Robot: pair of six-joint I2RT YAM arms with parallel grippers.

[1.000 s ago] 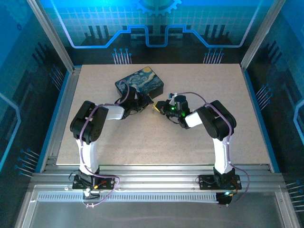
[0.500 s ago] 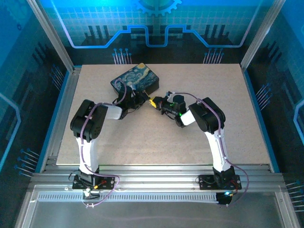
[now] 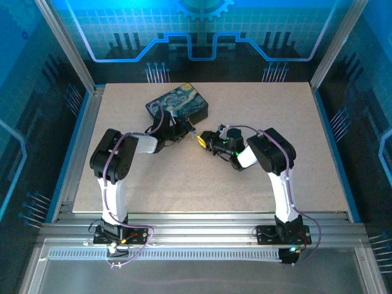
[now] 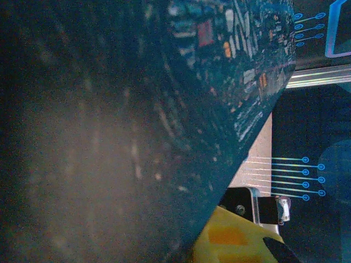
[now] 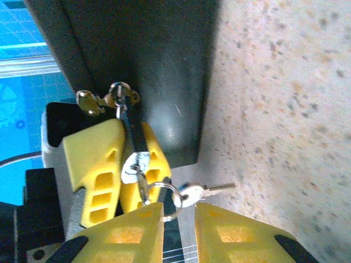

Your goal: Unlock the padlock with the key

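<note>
I should open my right gripper's fingers, roll my wrist and grip nearer to the padlock, because the fingers are at the ring (image 5: 179,199), short of the key's head (image 5: 132,167).
In the right wrist view the small dark padlock (image 5: 129,118) is pinched between the yellow fingers (image 5: 96,164) of my left gripper (image 5: 132,143), which is shut on it. Its thin shackle runs through a brass hasp (image 5: 88,101) on the dark side of the painted box (image 5: 159,66). The key (image 5: 133,164) sticks out of the padlock's lower end, and a ring (image 5: 159,192) with a second key (image 5: 192,194) hangs from it. My right gripper (image 5: 179,219) is just below, its jaws slightly apart around the ring. From above, the two grippers (image 3: 184,130) (image 3: 202,139) meet in front of the box (image 3: 179,103).
The speckled tabletop (image 5: 274,109) lies bare to the right of the box. In the left wrist view the painted box (image 4: 137,109) is pressed close to the lens, with one yellow finger (image 4: 236,241) at the bottom. Aluminium rails (image 3: 86,141) frame the table.
The right gripper pushed up toward the box, then drew back down and right, and its jaws have parted. The box turned slightly. The left gripper kept its hold.
</note>
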